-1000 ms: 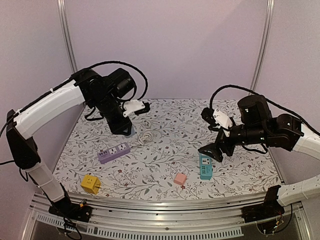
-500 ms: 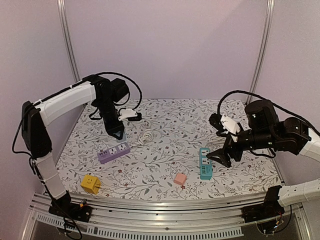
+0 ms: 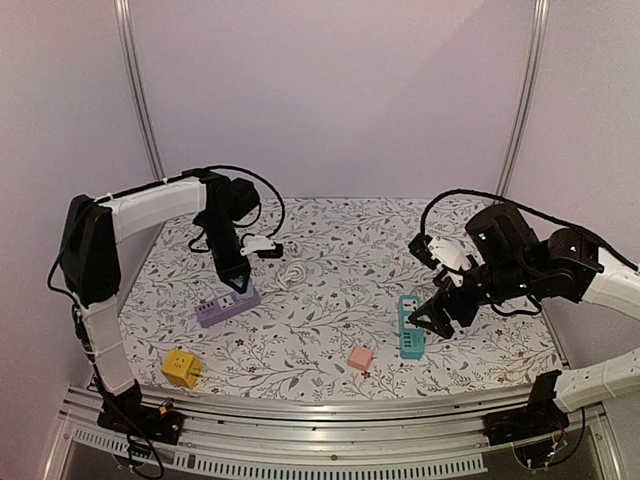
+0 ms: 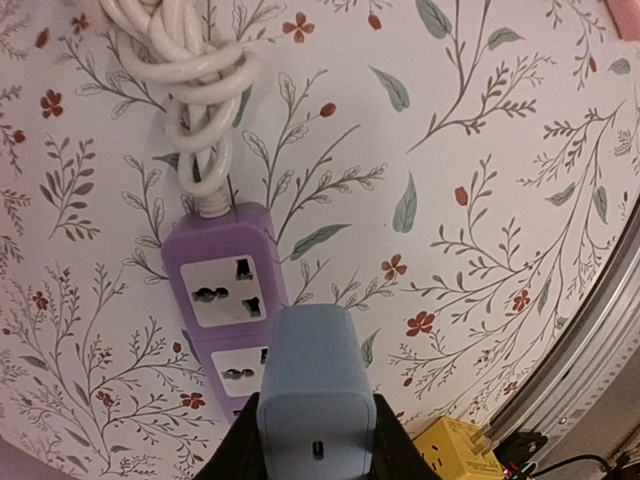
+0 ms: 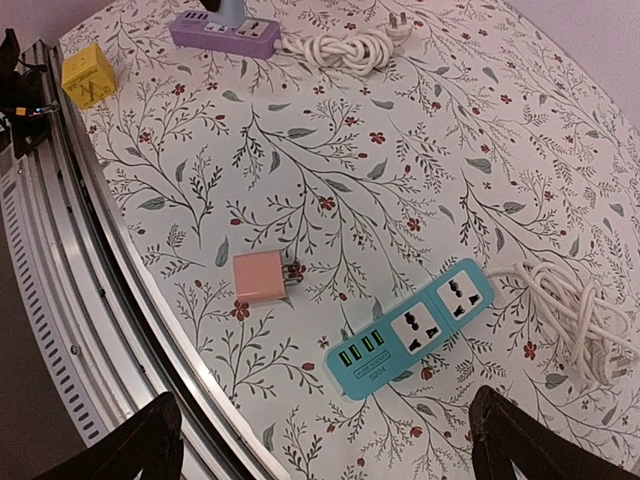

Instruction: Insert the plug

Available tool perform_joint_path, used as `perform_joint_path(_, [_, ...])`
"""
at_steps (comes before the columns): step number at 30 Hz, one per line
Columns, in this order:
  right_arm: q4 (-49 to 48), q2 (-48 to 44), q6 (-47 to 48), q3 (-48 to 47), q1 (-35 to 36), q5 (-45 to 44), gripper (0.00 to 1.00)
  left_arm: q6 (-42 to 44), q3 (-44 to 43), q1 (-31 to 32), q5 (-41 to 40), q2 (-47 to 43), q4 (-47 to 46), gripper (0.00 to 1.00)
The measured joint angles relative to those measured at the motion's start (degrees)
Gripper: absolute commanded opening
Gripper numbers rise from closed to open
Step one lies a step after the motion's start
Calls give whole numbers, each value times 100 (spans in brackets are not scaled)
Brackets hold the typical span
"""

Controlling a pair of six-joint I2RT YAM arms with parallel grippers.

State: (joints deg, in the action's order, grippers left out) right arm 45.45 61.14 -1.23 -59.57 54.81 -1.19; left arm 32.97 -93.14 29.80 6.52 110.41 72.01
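Observation:
The light blue plug adapter (image 4: 316,375) is not yet lined up with the purple strip's free socket (image 4: 221,291) nearest the cord. My left gripper needs to shift it over that socket before pushing down until the adapter sits flush.
My left gripper (image 3: 238,281) is shut on a light blue plug adapter (image 4: 315,375) and holds it just over the purple power strip (image 4: 222,310), above its middle socket. The strip also shows in the top view (image 3: 227,305) and far off in the right wrist view (image 5: 224,32). My right gripper (image 3: 432,318) is open and empty, hovering above the teal power strip (image 5: 415,327), which also shows in the top view (image 3: 410,326). A pink plug (image 5: 260,276) lies left of the teal strip on the table.
A yellow cube adapter (image 3: 181,367) sits at the front left, also in the left wrist view (image 4: 452,447). The purple strip's coiled white cord (image 4: 195,70) lies behind it. The teal strip's white cord (image 5: 575,318) is coiled to its right. The table's metal front rail (image 3: 300,415) runs along the near edge.
My left gripper has carried the blue adapter forward and down from the table's back to just above the purple strip. My right gripper has shifted slightly over the teal strip.

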Motion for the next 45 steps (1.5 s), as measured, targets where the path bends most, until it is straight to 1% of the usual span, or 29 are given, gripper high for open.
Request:
perform_joint_path(19, [85,-7,-24,0,0,-192,99,9,2,-199,76,363,-308,0])
perform_joint_path(36, [83,13,-22,0,0,-302,99,136,24,-337,103,420,-398,0])
perform_joint_path(45, [83,98,-22,-2,0,-304,99,133,68,-352,157,472,-592,0])
